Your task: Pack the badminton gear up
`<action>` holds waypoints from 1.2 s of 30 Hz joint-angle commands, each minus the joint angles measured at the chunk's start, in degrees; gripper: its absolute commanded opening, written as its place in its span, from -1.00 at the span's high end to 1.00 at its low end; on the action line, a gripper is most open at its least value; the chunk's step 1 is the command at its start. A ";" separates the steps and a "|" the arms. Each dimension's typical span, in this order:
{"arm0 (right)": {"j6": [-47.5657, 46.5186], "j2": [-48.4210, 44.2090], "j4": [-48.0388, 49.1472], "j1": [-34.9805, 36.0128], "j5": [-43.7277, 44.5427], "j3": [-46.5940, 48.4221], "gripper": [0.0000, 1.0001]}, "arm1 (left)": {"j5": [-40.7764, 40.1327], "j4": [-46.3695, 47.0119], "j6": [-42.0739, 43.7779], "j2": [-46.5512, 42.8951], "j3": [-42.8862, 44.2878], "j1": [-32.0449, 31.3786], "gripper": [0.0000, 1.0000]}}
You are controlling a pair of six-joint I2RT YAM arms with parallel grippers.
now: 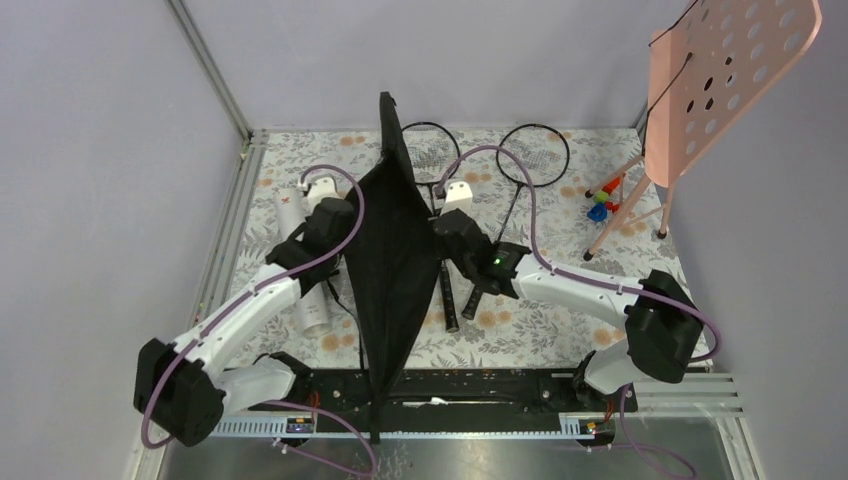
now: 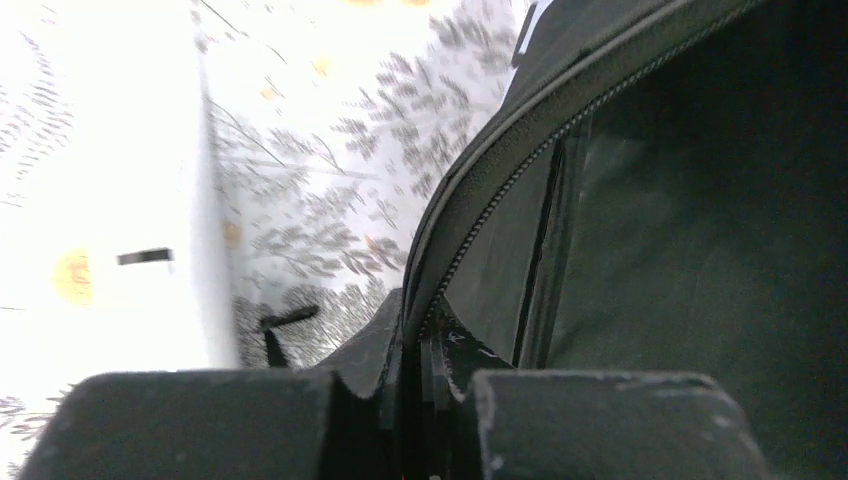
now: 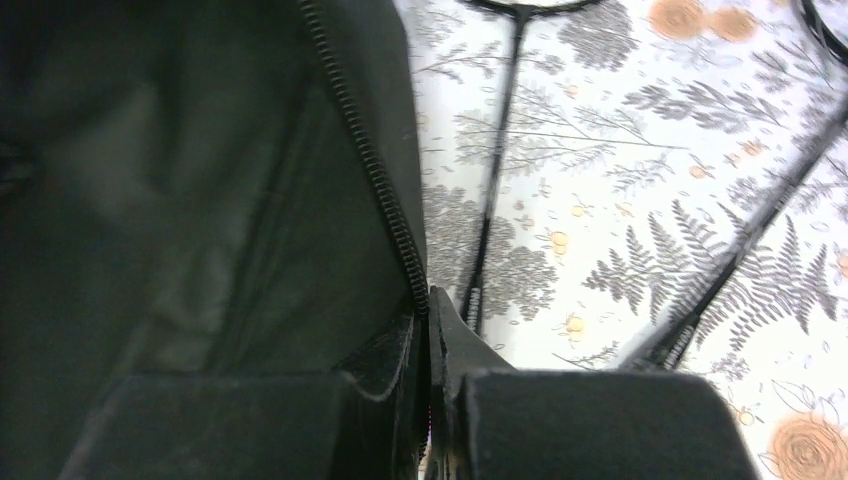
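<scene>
The bag is held up (image 1: pixel 392 220) by its rims in both grippers, so next I lower it, with my left gripper keeping it open while my right gripper takes the nearer racket (image 1: pixel 432 198).
The black racket bag (image 1: pixel 392 250) stands on edge in the middle of the table, its zipped mouth pulled apart between both arms. My left gripper (image 1: pixel 347 226) is shut on the bag's left rim, and its wrist view shows the fingers pinching the zipper edge (image 2: pixel 425 335). My right gripper (image 1: pixel 441 236) is shut on the right rim, clamped just below the zipper teeth (image 3: pixel 428 325). Two black rackets (image 1: pixel 520 185) lie on the floral cloth right of the bag, heads toward the back, with their shafts (image 3: pixel 493 190) beside the right gripper. A white tube (image 1: pixel 300 262) lies under my left arm.
A pink perforated board (image 1: pixel 722 70) on a stand rises at the back right, with small coloured toys (image 1: pixel 600 206) at its foot. A metal rail (image 1: pixel 226 250) borders the cloth on the left. The white tube (image 2: pixel 100 200) is close to the left of the left gripper.
</scene>
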 commanded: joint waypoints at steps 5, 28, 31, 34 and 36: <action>9.57 1.39 -6.14 -11.00 -2.05 -1.86 1.00 | -13.74 -3.44 4.11 -7.22 4.85 2.60 1.00; -0.17 2.98 1.94 -12.49 -19.96 1.01 -0.79 | -0.60 8.08 5.34 8.42 14.04 3.82 1.00; 1.37 9.23 -6.21 -12.52 -17.25 7.17 -0.79 | 0.56 8.98 6.48 8.94 13.30 4.12 1.00; 4.01 16.13 -12.10 -12.48 -15.57 13.03 -0.79 | -0.48 9.00 6.68 8.64 11.92 4.29 1.00; 5.27 19.96 -15.63 -12.56 -14.48 17.11 -0.79 | -2.39 8.20 6.57 8.31 11.02 4.67 1.00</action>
